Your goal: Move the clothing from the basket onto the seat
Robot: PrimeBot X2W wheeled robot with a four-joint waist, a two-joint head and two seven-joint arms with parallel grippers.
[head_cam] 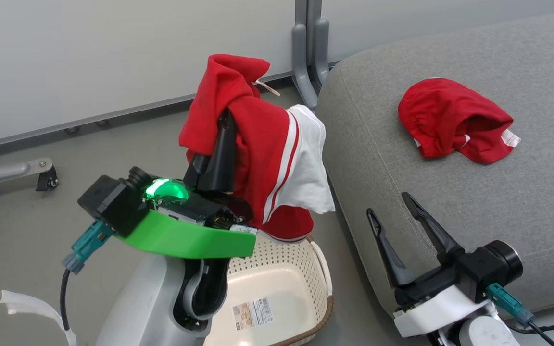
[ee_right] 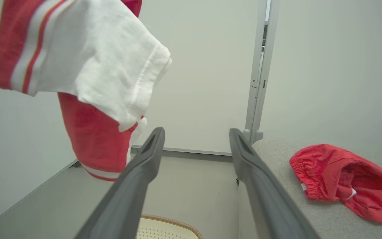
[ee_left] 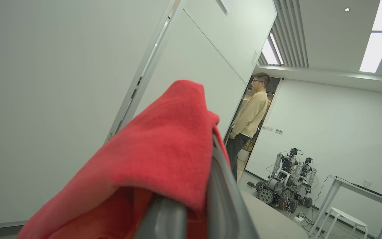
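The larger red garment (head_cam: pixel 260 129) hangs down in limp folds (head_cam: pixel 302 167), so I expect it to sink into a crumpled heap when I lower it onto the grey seat.
My left gripper (head_cam: pixel 226 120) is shut on the larger red garment (head_cam: pixel 262 158), which has white stripes and a white panel and hangs in the air above the cream basket (head_cam: pixel 277 283). The same cloth drapes over that gripper's fingers (ee_left: pixel 221 186) as red fabric (ee_left: pixel 158 159), and it hangs at the upper left as the striped garment (ee_right: pixel 78 66). The small red garment (head_cam: pixel 455 126) lies on the grey seat (head_cam: pixel 450 202); it shows again as the small garment (ee_right: pixel 343 179). My right gripper (head_cam: pixel 395 206) stands open over the seat's front corner, nothing between its fingers (ee_right: pixel 144 166).
The basket's floor carries a barcode sticker (head_cam: pixel 253 312) and looks bare. A grey metal post (head_cam: pixel 308 48) rises by the wall behind the seat. A caster foot (head_cam: pixel 41 175) sits at the left. A person (ee_left: pixel 249 122) stands in a far doorway, near parked robots (ee_left: pixel 287 179).
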